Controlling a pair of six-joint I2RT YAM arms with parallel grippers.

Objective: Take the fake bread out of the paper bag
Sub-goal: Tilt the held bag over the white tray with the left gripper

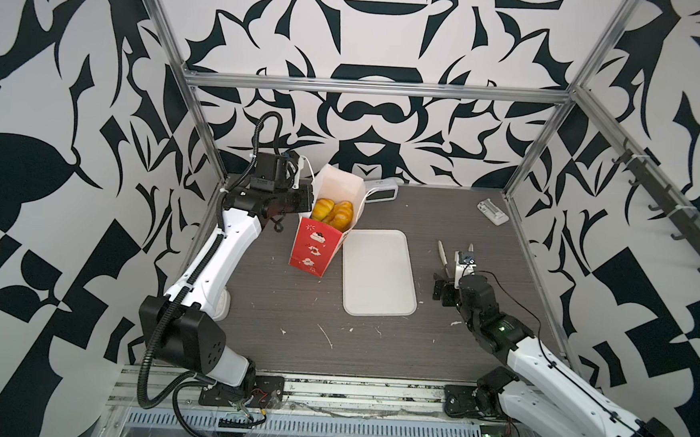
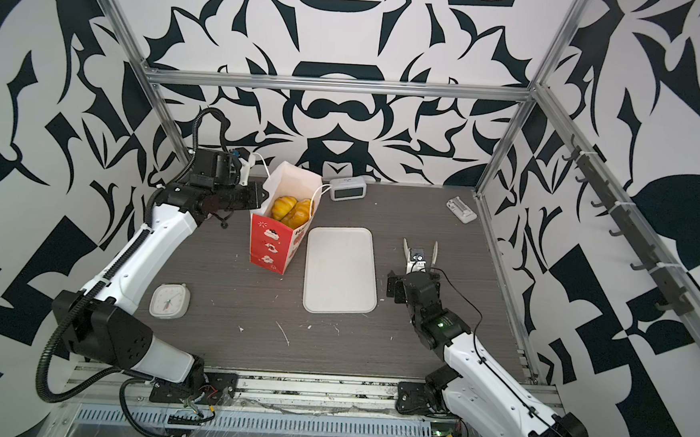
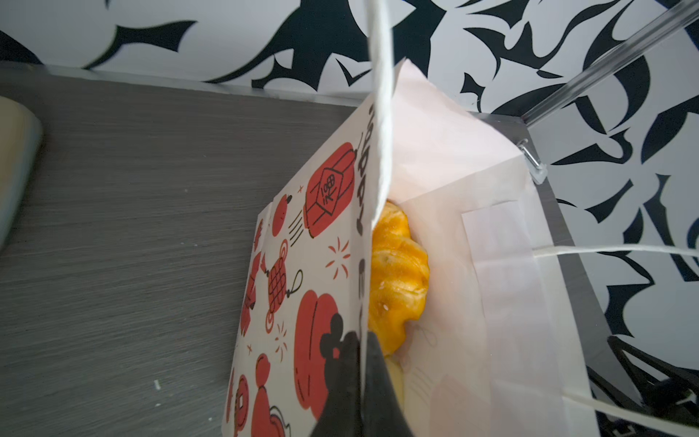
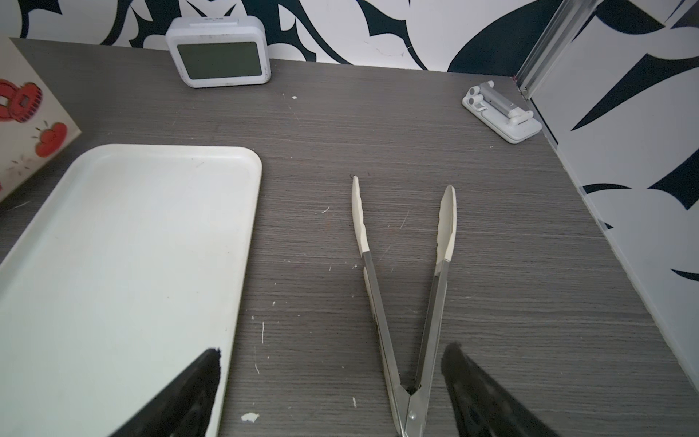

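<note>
The paper bag's opening (image 1: 338,199) faces up. Next, my left gripper tilts the bag toward the white tray (image 1: 378,272) before my right gripper goes in with the tongs.
The paper bag (image 1: 315,246) (image 2: 269,243) stands upright at the back left of the table, red and white with its mouth open. Glossy golden fake bread (image 1: 334,214) (image 2: 292,212) fills its top. In the left wrist view the bread (image 3: 397,280) lies just inside the printed bag wall (image 3: 314,265). My left gripper (image 3: 361,352) (image 1: 304,201) is shut on that wall's rim, one finger on each side. My right gripper (image 4: 332,353) hangs open low over the table, to the right of the tray. Metal tongs (image 4: 406,287) (image 1: 442,254) lie between its fingers, untouched.
A flat white tray (image 1: 378,271) (image 4: 125,246) lies right of the bag. A white digital clock (image 1: 381,190) (image 4: 219,60) stands behind the bag. A white folded stand (image 1: 492,211) (image 4: 499,113) sits at the back right corner. A small square clock (image 2: 168,300) lies by the left arm.
</note>
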